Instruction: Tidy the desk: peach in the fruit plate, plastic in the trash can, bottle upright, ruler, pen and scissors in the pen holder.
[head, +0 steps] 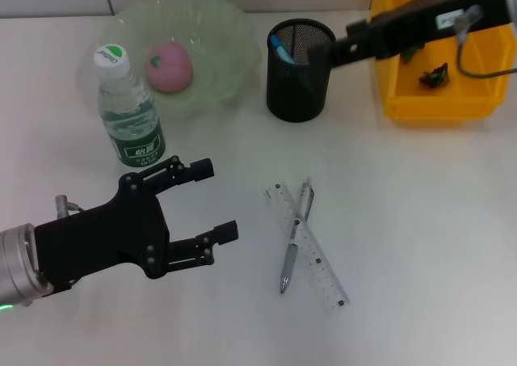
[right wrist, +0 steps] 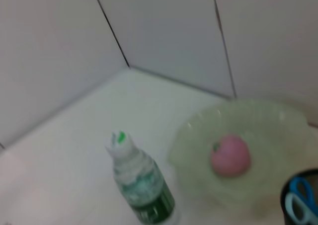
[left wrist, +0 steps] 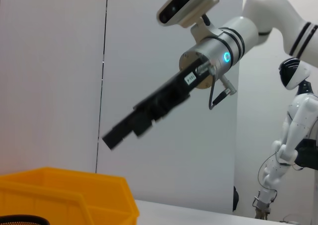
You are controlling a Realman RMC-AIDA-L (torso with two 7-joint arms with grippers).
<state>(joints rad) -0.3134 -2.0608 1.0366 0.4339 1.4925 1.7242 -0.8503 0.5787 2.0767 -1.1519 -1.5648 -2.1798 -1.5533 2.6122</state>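
Note:
I can see the ruler's end (head: 277, 192) nearest the pen holder lying clear of the silver pen, so I keep moving my right gripper toward that end until its fingers close.
The peach (head: 170, 67) (right wrist: 229, 155) lies in the pale green fruit plate (head: 234, 27) (right wrist: 198, 125). The bottle (head: 129, 111) (right wrist: 141, 185) stands upright in front of the plate. Blue scissors (head: 280, 47) (right wrist: 300, 200) stick out of the black mesh pen holder (head: 299, 75). The clear ruler (head: 319, 261) and the silver pen (head: 292, 245) lie crossed on the desk (head: 420, 220). My left gripper (head: 216, 200) hovers open to the left of them, holding nothing. My right gripper (head: 319, 56) (left wrist: 129, 125) reaches over the pen holder's rim from the right. Dark plastic (head: 434, 77) lies in the yellow trash can (head: 440, 107) (left wrist: 64, 197).
The trash can stands at the back right, next to the pen holder. The right arm stretches across above it. A white wall runs behind the desk.

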